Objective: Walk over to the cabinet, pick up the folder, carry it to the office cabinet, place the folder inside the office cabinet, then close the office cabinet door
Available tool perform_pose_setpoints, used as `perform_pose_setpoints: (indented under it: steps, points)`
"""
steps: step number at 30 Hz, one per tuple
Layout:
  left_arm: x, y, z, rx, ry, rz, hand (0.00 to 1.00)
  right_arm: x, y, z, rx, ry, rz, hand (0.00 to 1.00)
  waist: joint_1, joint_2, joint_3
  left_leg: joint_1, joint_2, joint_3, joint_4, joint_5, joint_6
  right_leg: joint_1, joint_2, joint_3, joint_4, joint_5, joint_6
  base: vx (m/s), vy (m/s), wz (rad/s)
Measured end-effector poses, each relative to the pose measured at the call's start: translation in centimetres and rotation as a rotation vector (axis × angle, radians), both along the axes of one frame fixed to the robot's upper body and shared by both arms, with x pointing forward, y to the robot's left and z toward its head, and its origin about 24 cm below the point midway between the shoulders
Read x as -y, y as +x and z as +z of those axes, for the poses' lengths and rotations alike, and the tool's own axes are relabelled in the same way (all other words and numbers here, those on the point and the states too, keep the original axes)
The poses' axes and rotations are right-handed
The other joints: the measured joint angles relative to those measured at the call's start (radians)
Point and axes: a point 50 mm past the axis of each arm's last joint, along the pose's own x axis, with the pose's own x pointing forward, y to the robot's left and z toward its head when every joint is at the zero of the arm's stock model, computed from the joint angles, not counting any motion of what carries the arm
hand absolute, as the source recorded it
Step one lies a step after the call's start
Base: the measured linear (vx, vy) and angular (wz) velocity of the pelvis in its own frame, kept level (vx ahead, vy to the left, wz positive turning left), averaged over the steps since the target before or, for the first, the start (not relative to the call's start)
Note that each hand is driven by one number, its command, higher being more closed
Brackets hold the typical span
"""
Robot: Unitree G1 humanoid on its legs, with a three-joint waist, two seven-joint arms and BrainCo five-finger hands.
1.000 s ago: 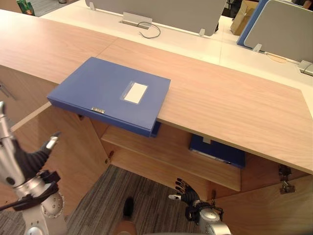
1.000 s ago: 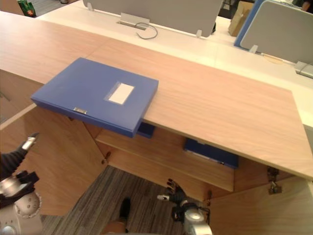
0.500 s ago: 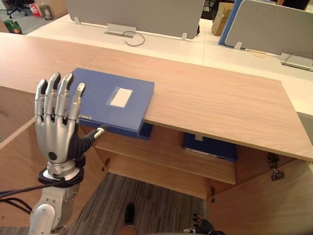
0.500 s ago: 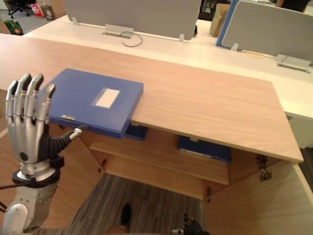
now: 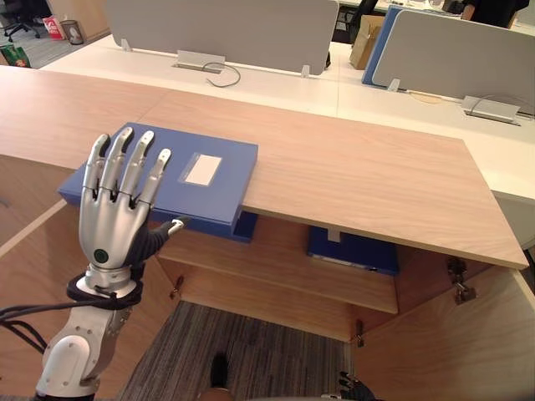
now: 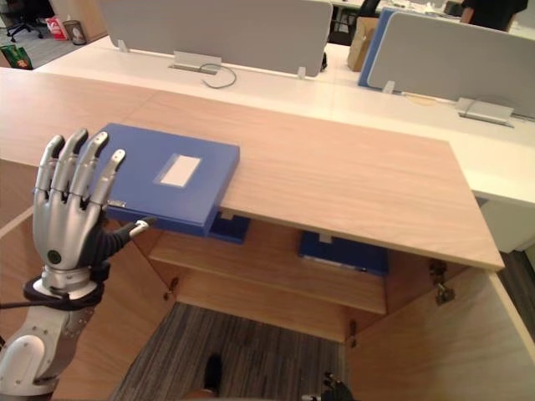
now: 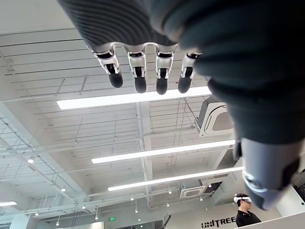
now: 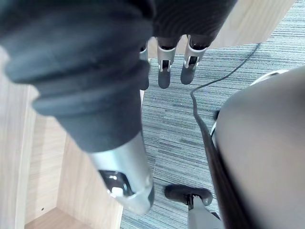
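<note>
A blue corner (image 5: 245, 227) sticks out below, so another folder should appear on the shelf behind the blue folder (image 5: 188, 151) when I lift that folder away.
A blue folder (image 5: 180, 175) with a white label lies flat on the wooden cabinet top (image 5: 368, 184), its near end jutting over the front edge. My left hand (image 5: 109, 230) is raised just before the folder's near left corner, back toward me. Its fingers (image 7: 147, 71) are straight and spread, and its thumb points toward the folder's front edge. It holds nothing. My right hand (image 5: 355, 388) hangs low near the carpet, its fingers (image 8: 164, 67) relaxed and empty.
Under the top the cabinet stands open, with a second blue folder (image 5: 355, 251) on its shelf and open doors on the left (image 5: 33, 276) and right (image 5: 443, 342). White desks with grey dividers (image 5: 226, 29) lie behind. A person (image 7: 245, 210) stands far off.
My left hand rose from low at the left to in front of the folder, fingers spread. My right hand dropped to the view's lower edge. The camera has shifted.
</note>
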Motion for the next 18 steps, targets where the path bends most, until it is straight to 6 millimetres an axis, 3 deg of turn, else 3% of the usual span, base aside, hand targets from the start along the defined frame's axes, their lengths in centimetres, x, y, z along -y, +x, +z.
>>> perform_pose_setpoints:
  steps: [13,18]
  points:
    - [-1.7,0.8,-2.5,-0.164,0.013,0.078,0.0,0.3,0.0,0.0,0.004,-0.002,-0.037,0.0,0.0,-0.002,-0.001,0.001,0.007,0.008,0.0,0.001,-0.001,-0.01,0.002,0.012,0.011,-0.003,-0.003,0.0,0.0,-0.01]
    - [-3.7,1.2,-4.2,-0.274,0.013,0.175,0.0,0.2,0.3,0.1,0.009,0.001,-0.037,0.0,-0.003,-0.004,0.0,0.015,0.007,0.008,0.0,0.002,0.001,0.003,0.001,0.012,0.011,-0.005,-0.006,0.0,0.0,0.0]
